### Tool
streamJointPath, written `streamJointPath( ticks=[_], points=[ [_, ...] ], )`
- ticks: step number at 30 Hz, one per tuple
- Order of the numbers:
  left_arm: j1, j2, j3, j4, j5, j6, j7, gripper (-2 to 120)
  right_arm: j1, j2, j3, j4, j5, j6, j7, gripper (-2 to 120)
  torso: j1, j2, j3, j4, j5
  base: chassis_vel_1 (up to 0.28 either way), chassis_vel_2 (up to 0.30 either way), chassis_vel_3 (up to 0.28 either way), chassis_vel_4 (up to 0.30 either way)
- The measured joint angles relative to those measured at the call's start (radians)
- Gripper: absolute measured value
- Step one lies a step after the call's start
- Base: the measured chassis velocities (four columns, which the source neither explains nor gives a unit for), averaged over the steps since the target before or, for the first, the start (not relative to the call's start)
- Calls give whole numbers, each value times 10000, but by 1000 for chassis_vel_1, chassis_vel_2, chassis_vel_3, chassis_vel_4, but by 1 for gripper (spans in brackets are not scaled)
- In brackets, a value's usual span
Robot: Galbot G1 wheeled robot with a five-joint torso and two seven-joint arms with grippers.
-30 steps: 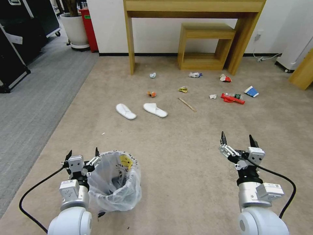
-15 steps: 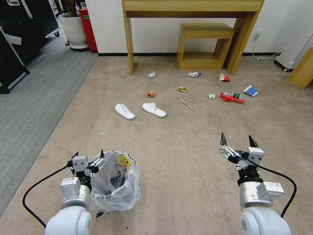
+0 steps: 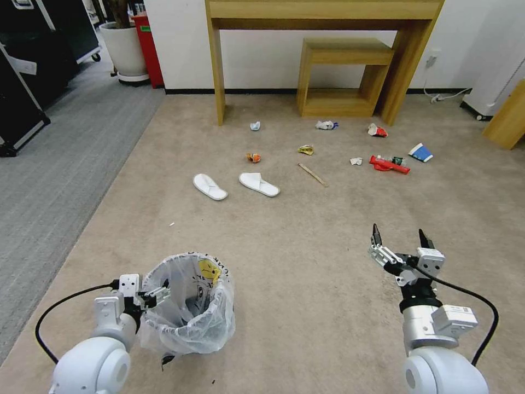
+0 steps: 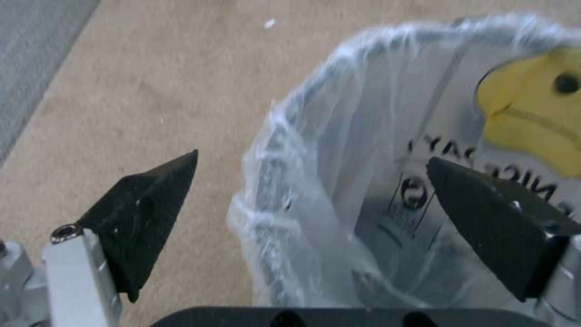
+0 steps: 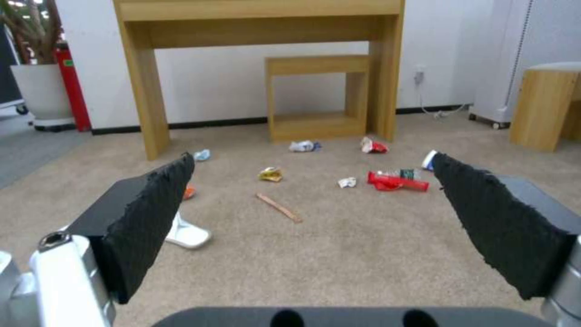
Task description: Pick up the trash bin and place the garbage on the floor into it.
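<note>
The whitish bag is folded outward over the trash bin's rim (image 3: 213, 316). The trash bin will hold its bag in place and keep its opening open when I pick it up.
The trash bin (image 3: 188, 306), lined with a crinkly whitish bag, stands on the beige floor (image 3: 306, 262) at the near left. My left gripper (image 3: 141, 287) is open at its rim. In the left wrist view the gripper (image 4: 313, 156) straddles the bin (image 4: 363, 136) wall, one finger outside and one inside. My right gripper (image 3: 398, 231) hovers open and empty at the near right. Garbage lies farther ahead: two white slippers (image 3: 210, 186) (image 3: 259, 184), a wooden stick (image 3: 313, 174), a red packet (image 3: 389, 165), a blue-white cup (image 3: 421, 152) and crumpled wrappers (image 3: 306, 149). The right wrist view looks between the open right gripper (image 5: 313, 156) at this litter (image 5: 396, 180).
A wooden table (image 3: 328, 13) with a small wooden shelf (image 3: 344, 76) under it stands against the far wall. Grey ribbed carpet (image 3: 49, 180), black cases (image 3: 22, 82) and a white planter (image 3: 124, 52) lie left. Another wooden piece (image 3: 506, 123) sits far right.
My left gripper has dropped lower and drawn back, settling over the bin's near-left rim. The right arm has barely moved.
</note>
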Motion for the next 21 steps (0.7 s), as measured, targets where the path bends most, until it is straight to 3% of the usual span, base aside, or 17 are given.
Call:
streamJointPath(
  ticks=[17,21],
  points=[
    [-291,411,222,942,-396,250,-58,99,-7,90,5,-78,-68,81,1,100,0,0,0,0,1,0,0,0,0],
    [-484,524,253,1391,-352,95,217,98,-11,95,9,-132,-97,110,2,100,0,0,0,0,1,0,0,0,0]
  ],
)
